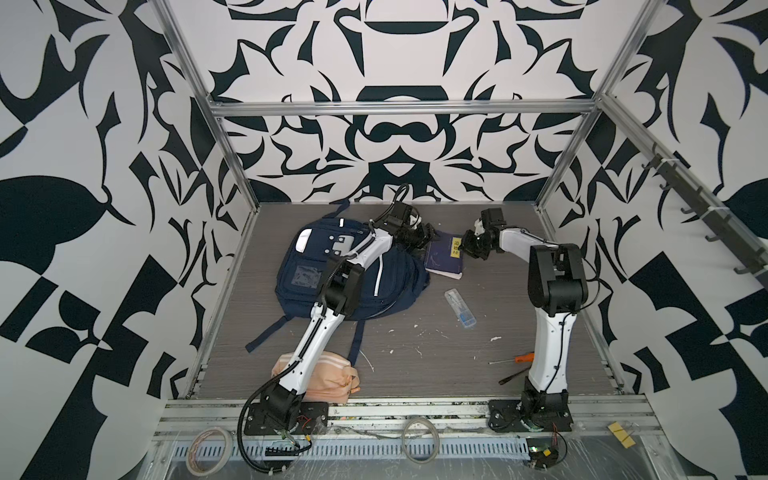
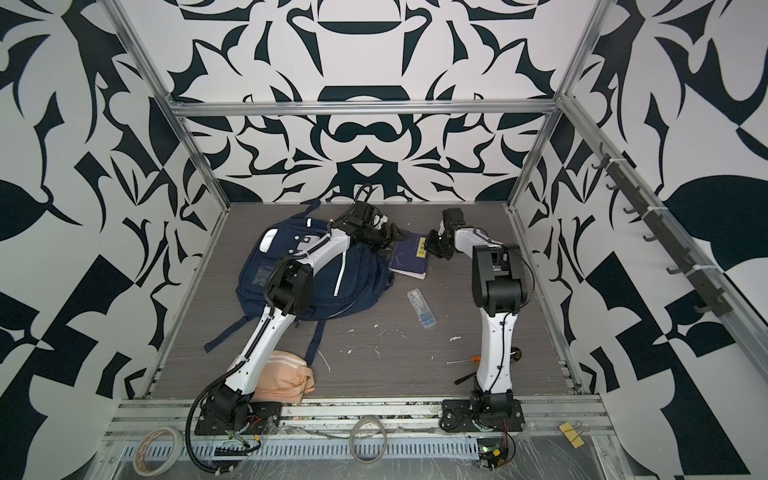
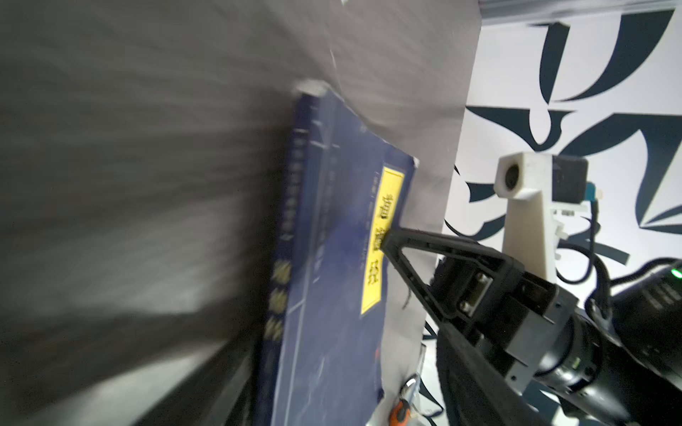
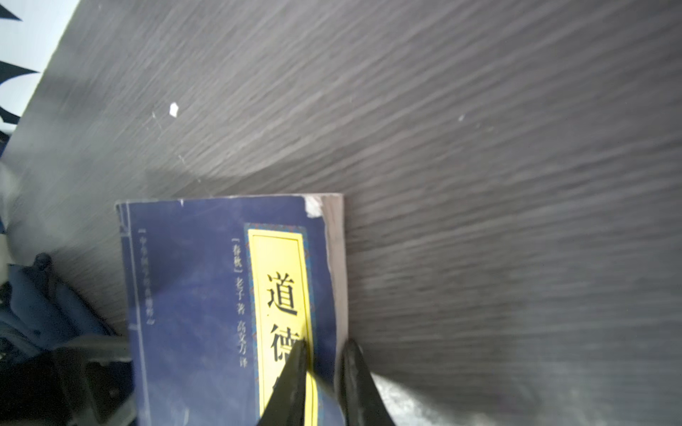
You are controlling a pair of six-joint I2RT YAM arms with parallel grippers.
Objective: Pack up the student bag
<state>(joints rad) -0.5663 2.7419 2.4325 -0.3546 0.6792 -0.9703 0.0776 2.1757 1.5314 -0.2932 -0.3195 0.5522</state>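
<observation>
My left gripper should lift and turn the book, and my right gripper should take hold of the book's short top edge (image 1: 447, 232), because the book's long spine (image 1: 427, 255) faces the student bag.
The student bag (image 1: 332, 270) (image 2: 291, 266), navy with white stripes, lies flat at the back left in both top views, with my left arm stretched over it. A dark blue book with a yellow label (image 1: 444, 255) (image 4: 206, 295) lies just right of the bag. My right gripper (image 1: 465, 248) (image 4: 326, 354) is shut on the book's long page edge, one finger on the label and one at the edge. My left gripper (image 1: 428, 240) hangs open at the book's other side, its blurred fingers standing wide apart on either side of the book (image 3: 332, 258). A fold of the bag (image 4: 37, 298) lies beside the book.
A clear plastic case (image 1: 460, 308) lies mid-table. A peach-pink pouch (image 1: 322, 376) sits at the front left under my left arm. An orange-handled screwdriver (image 1: 517, 358) and a black tool (image 1: 513, 376) lie by the right arm's base. Tape rolls (image 1: 206, 451) rest on the front rail.
</observation>
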